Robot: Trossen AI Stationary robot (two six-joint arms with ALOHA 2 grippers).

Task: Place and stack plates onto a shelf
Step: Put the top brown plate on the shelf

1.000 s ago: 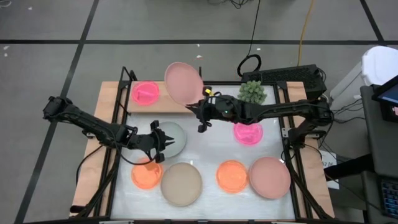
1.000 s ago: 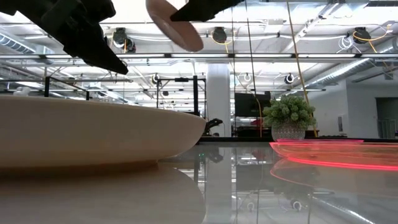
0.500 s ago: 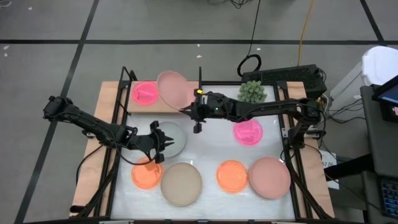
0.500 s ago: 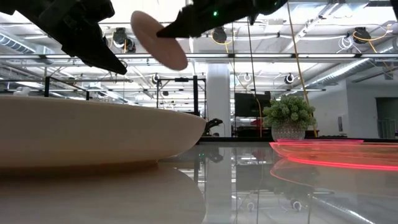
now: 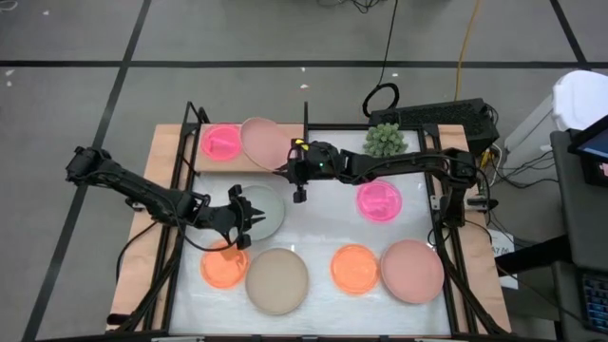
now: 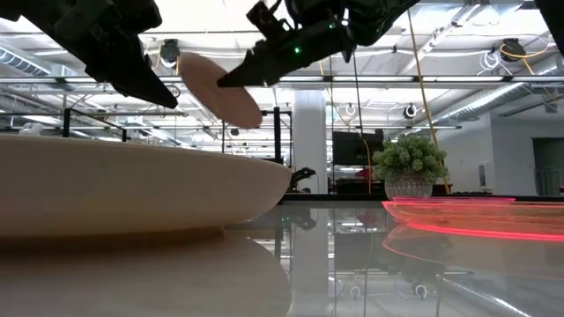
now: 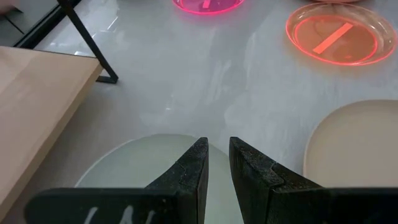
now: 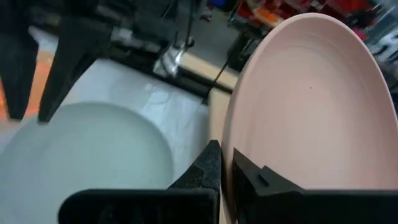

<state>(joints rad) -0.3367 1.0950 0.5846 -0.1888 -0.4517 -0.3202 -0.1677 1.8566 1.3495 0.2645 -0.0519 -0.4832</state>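
Observation:
The pale pink plate (image 5: 264, 142) is above the shelf's open wood. I should keep lowering and levelling it with my right gripper until it lies flat, then let go.
My right gripper (image 5: 288, 163) is shut on a large pale pink plate (image 5: 264, 142), carried tilted above the light wooden shelf (image 5: 204, 163) at the table's far left. A small neon pink plate (image 5: 222, 142) lies flat on that shelf beside it. My left gripper (image 5: 242, 214) hovers over a grey-green plate (image 5: 266, 211) resting on the white table. In the left wrist view its fingers (image 7: 217, 155) stand a narrow gap apart and touch nothing. My right gripper pinches the pale pink plate by its rim (image 8: 231, 155), on the edge nearest the arm, with one finger on each face. The fingers come roughly level from the table's right side. The plate (image 6: 216, 88) is lifted clear and tilted, its free edge higher.
On the table lie two orange plates (image 5: 224, 268) (image 5: 354, 268), a beige plate (image 5: 277, 280), another pale pink plate (image 5: 411, 270) and a neon pink plate (image 5: 379, 200). A spiky green plant (image 5: 386, 140) stands at the far edge. A black shelf upright (image 5: 305, 119) rises beside the held plate.
My right gripper has carried the pale pink plate toward the table's left and downward, over the shelf and closer to the neon pink plate. The plate has tipped flatter along the way. The gripper has stayed shut on it.

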